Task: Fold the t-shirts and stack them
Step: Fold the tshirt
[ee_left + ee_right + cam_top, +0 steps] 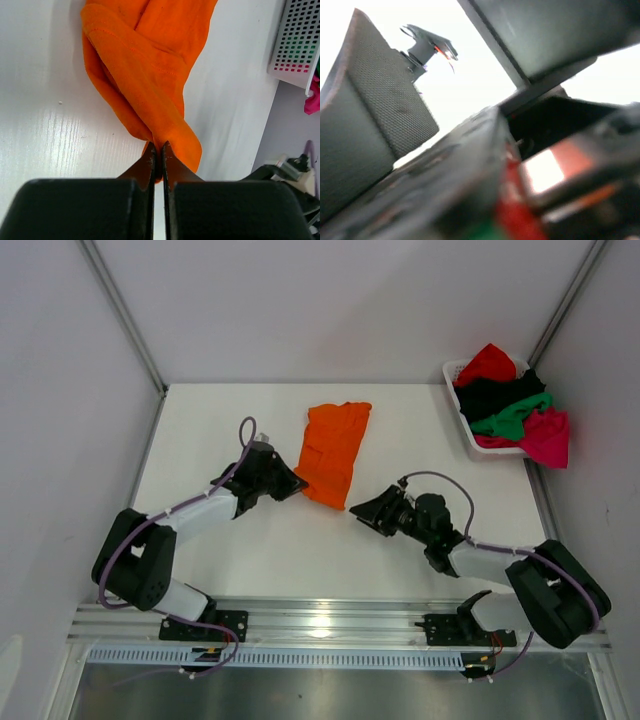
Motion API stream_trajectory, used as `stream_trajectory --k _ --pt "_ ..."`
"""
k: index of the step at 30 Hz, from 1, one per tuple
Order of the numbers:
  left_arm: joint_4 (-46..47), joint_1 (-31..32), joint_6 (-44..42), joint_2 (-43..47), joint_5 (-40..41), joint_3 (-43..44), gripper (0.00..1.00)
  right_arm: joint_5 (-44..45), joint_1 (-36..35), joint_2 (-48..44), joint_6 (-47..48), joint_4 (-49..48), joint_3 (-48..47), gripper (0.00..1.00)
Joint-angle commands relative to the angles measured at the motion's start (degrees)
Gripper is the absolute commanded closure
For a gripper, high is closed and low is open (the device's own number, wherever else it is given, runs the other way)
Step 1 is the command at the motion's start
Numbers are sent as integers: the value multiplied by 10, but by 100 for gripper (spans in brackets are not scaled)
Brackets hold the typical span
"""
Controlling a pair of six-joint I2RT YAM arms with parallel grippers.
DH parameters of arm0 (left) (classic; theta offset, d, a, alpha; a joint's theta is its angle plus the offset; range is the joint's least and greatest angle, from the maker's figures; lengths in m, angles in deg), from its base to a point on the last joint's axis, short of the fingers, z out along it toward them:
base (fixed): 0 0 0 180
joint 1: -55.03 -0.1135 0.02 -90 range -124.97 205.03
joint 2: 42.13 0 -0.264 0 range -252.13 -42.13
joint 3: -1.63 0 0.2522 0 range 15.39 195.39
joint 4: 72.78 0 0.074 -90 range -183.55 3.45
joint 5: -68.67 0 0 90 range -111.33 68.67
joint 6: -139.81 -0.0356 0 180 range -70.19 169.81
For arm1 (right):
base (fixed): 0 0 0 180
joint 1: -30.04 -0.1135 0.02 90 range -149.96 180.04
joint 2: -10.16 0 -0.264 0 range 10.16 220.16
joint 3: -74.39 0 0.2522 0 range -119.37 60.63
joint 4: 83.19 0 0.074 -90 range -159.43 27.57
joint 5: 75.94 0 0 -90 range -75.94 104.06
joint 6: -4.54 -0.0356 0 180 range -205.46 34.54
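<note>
The orange t-shirt's near edge runs askew from my left gripper's pinch, so next my right gripper moves in and grabs the loose near corner to straighten it.
A bright orange t-shirt lies loosely folded on the white table, just past the middle. My left gripper is at the shirt's near left corner. In the left wrist view it is shut on a pinch of the orange cloth. My right gripper is low over the table just near-right of the shirt's near edge and apart from it, open. The right wrist view is blurred and tilted, and it shows mostly parts of the robot itself. More t-shirts fill the basket: red, black, green and magenta-pink.
A white slatted basket sits at the table's far right corner, its wall also in the left wrist view. The magenta shirt hangs over its right rim. Walls enclose the table at the back and on both sides.
</note>
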Motion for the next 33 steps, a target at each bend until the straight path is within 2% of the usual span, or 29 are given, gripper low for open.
stream_trajectory --k 1,8,10,11,14,21,33 --pt "7 -4 -12 -2 -5 9 99 35 -52 -11 -99 -111 46 45" --pt "7 -5 -14 -1 -3 9 99 144 -143 116 -221 -338 93 44" --pt "7 -5 -16 1 -1 7 99 165 -154 180 -262 -394 102 44" --pt "7 -5 -17 4 0 7 99 178 -158 203 -273 -454 104 44" --pt "4 -6 -22 12 6 3 99 219 -161 275 -298 -514 100 46" --pt "-9 -16 -39 31 14 -3 99 267 -155 284 -256 -505 53 46" --pt "-4 -18 -34 15 5 -10 99 250 -128 305 -268 -511 -14 46"
